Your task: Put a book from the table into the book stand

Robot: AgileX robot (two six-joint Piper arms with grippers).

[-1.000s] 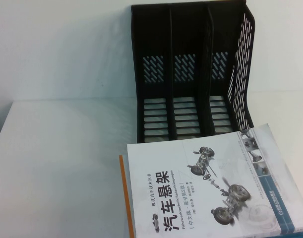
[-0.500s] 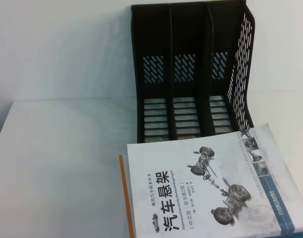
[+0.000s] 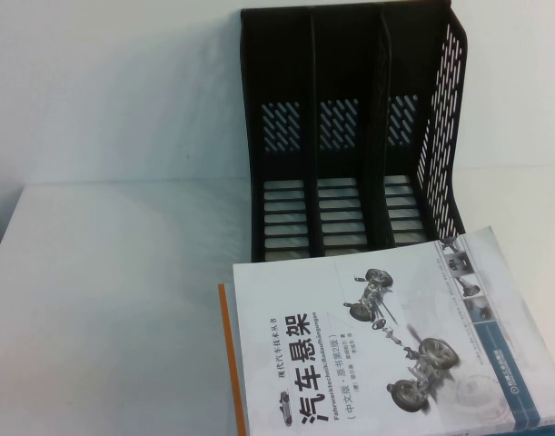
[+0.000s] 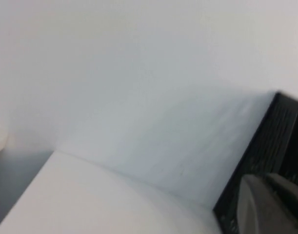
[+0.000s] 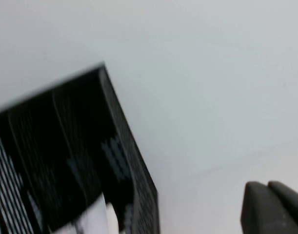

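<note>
My right gripper should push the white book's blue-banded side (image 3: 534, 350) toward my left gripper before lifting, because the orange-edged book juts out (image 3: 231, 359) under the white book.
The white book (image 3: 386, 345) with a black Chinese title and a grey suspension picture lies flat on the white table (image 3: 113, 300), at the front right, on top of another book. The black book stand (image 3: 350, 136) stands upright behind it, with all three slots empty. Neither arm shows in the high view. In the left wrist view my left gripper (image 4: 266, 181) has its fingertips together and holds nothing, with the stand's wall (image 4: 270, 141) just beyond it. In the right wrist view my right gripper (image 5: 268, 187) is shut and empty, apart from the stand (image 5: 66, 146).
An orange-edged book (image 3: 227, 363) lies under the white book, with its edge showing on the left. A blue strip (image 3: 554, 429) shows at the front right corner. A white wall rises behind the table. The table's left half is bare.
</note>
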